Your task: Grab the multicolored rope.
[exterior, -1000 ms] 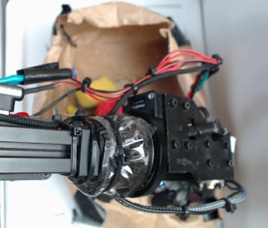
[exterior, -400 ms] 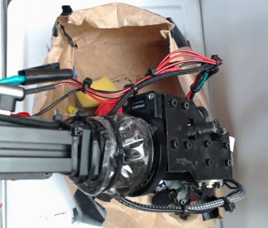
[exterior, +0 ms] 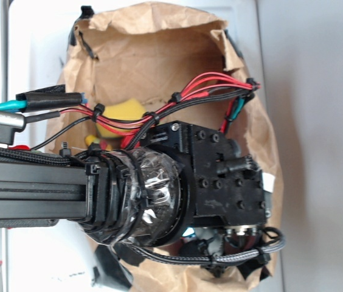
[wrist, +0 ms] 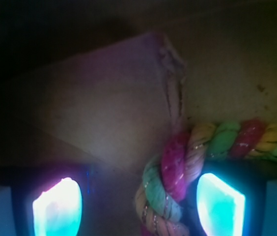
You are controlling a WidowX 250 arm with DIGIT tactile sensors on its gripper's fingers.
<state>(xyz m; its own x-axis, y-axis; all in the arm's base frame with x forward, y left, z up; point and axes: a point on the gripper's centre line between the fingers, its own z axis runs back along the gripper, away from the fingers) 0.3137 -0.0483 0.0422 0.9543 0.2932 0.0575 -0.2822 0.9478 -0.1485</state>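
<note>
The multicolored rope's thick pieces (wrist: 175, 164) are twisted tightly together. That means its loose length (wrist: 246, 139) will stick out stiffly at a slant when I lift it.
In the wrist view the multicolored rope (wrist: 178, 172), twisted from pink-red, yellow and light green strands, bends up between my fingers and runs off to the right edge. My gripper (wrist: 138, 206) is open. The rope lies close against the right pad (wrist: 220, 204), and a wide gap separates it from the left pad (wrist: 57, 210). In the exterior view my black wrist housing (exterior: 220, 176) hangs over the brown paper bag (exterior: 153, 55) and hides both the fingers and the rope.
A yellow sponge (exterior: 123, 111) lies in the bag behind the red and black cables (exterior: 202, 85). The bag's creased brown floor (wrist: 104, 98) lies just ahead of the fingers. Its crumpled right side (exterior: 263, 134) stands close to the wrist.
In the exterior view my wrist housing has shifted left, toward the middle of the bag's opening. The bag's right wall now shows beside it.
</note>
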